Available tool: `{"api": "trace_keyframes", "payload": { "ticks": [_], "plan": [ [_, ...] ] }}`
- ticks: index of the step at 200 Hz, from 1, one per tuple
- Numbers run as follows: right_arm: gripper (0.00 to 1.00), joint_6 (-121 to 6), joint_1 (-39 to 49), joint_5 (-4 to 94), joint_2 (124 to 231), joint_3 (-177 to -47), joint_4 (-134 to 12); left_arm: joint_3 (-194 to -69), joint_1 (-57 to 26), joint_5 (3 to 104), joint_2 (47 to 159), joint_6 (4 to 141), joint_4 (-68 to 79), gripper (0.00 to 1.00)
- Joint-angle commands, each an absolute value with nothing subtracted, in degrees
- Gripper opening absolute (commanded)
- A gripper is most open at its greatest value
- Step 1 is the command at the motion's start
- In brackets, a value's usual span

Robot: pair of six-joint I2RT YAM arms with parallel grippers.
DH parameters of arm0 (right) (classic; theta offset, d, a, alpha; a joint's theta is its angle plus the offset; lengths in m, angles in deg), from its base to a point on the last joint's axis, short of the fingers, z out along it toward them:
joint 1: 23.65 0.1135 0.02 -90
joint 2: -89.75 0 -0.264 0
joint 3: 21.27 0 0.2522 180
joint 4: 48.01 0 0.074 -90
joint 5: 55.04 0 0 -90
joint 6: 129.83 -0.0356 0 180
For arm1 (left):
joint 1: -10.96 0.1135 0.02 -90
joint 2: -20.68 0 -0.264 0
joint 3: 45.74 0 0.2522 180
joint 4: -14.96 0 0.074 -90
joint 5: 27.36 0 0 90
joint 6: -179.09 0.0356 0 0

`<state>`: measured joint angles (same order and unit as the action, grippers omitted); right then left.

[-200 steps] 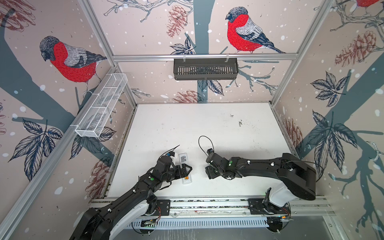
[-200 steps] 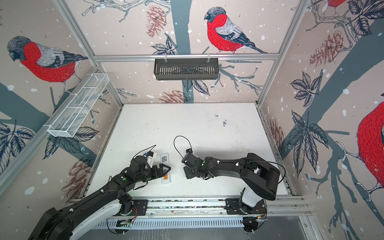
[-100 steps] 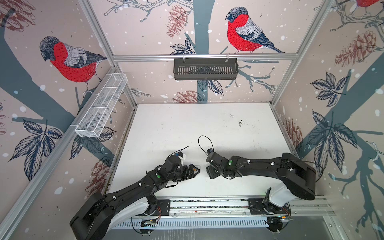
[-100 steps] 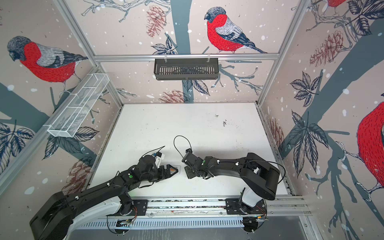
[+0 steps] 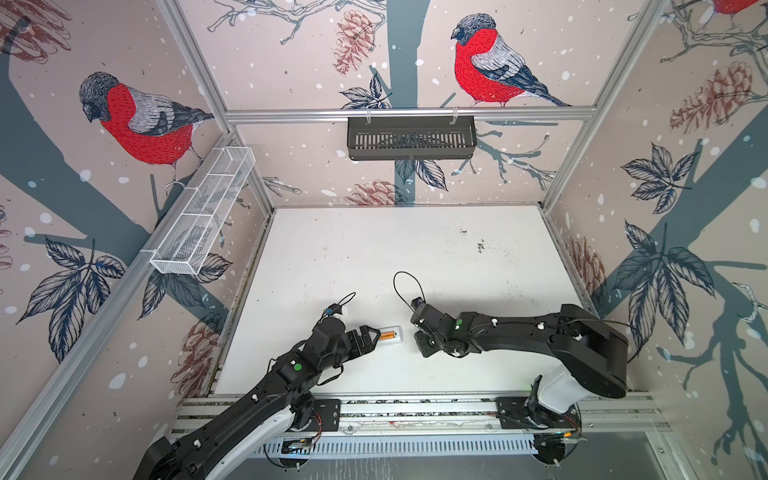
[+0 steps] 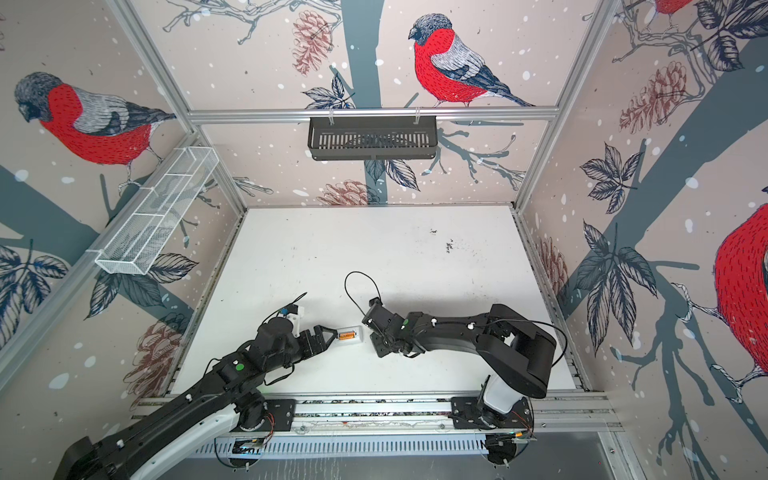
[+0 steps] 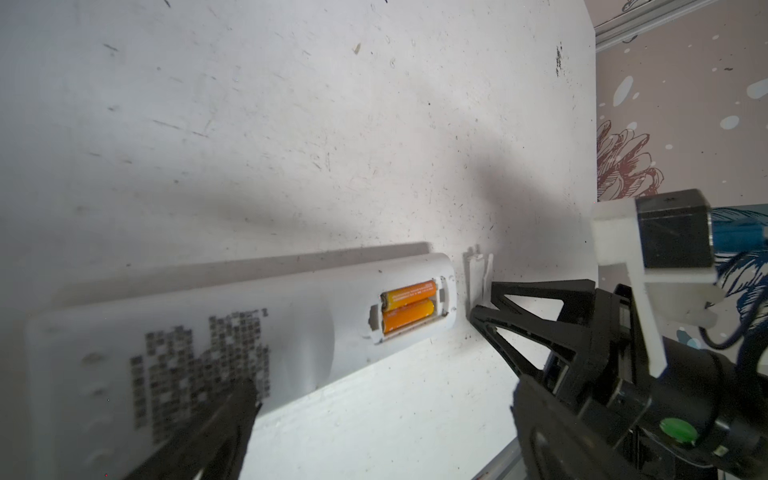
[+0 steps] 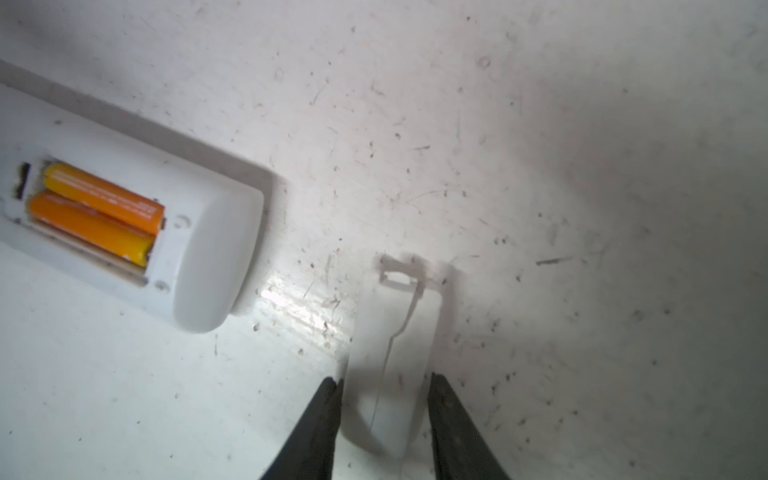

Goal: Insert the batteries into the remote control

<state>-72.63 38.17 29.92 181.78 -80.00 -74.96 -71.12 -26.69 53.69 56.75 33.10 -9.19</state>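
The battery cover lies crosswise to the remote's compartment (image 8: pixel 94 214), so before the right gripper lifts the cover by its near end (image 8: pixel 379 432), the robot's left gripper should turn the remote in line.
The white remote control (image 7: pixel 232 332) lies back-up near the table's front, its compartment open. Both orange batteries (image 7: pixel 409 305) sit side by side inside it, also seen in the right wrist view as batteries (image 8: pixel 97 212) in the remote (image 8: pixel 208 266). In both top views only the remote's right end (image 5: pixel 395 334) (image 6: pixel 357 335) shows past my left gripper (image 5: pixel 368 337) (image 6: pixel 322 338). That gripper (image 7: pixel 374 424) stands wide open and holds nothing. The loose white battery cover (image 8: pixel 395 365) lies flat just off that end. My right gripper (image 8: pixel 384 380) (image 5: pixel 424 345) grips its two long edges.
A black wire basket (image 5: pixel 411 137) hangs on the back rail. On the left wall is a white mesh tray (image 5: pixel 203 216). The arms' metal base rail (image 5: pixel 415 409) runs along the table's front edge. Dark specks (image 5: pixel 480 245) mark the far right of the white tabletop.
The left arm has drawn back to the left, and its open gripper now covers most of the remote. The right jaws have narrowed onto the cover.
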Motion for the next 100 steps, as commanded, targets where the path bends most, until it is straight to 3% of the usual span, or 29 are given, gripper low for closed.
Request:
{"api": "trace_keyframes", "payload": {
  "ticks": [1, 20, 68, 100],
  "plan": [
    [0.38, -71.6, 38.4, 34.4, 182.1, -79.7, -78.8, -70.6, -26.6, 52.8, 55.7, 32.0, -12.2, 0.96],
    [0.39, -71.1, 38.1, 34.2, 182.0, -79.8, -79.1, -70.7, -26.6, 52.3, 54.2, 32.3, -13.9, 0.96],
    [0.63, -70.4, 37.8, 35.8, 178.2, -78.5, -78.1, -72.1, -27.8, 51.5, 49.1, 32.2, -18.0, 0.96],
    [0.67, -70.7, 36.5, 36.0, 175.5, -77.1, -78.9, -72.4, -30.2, 51.5, 50.2, 30.9, -19.3, 0.96]
  ]
}}
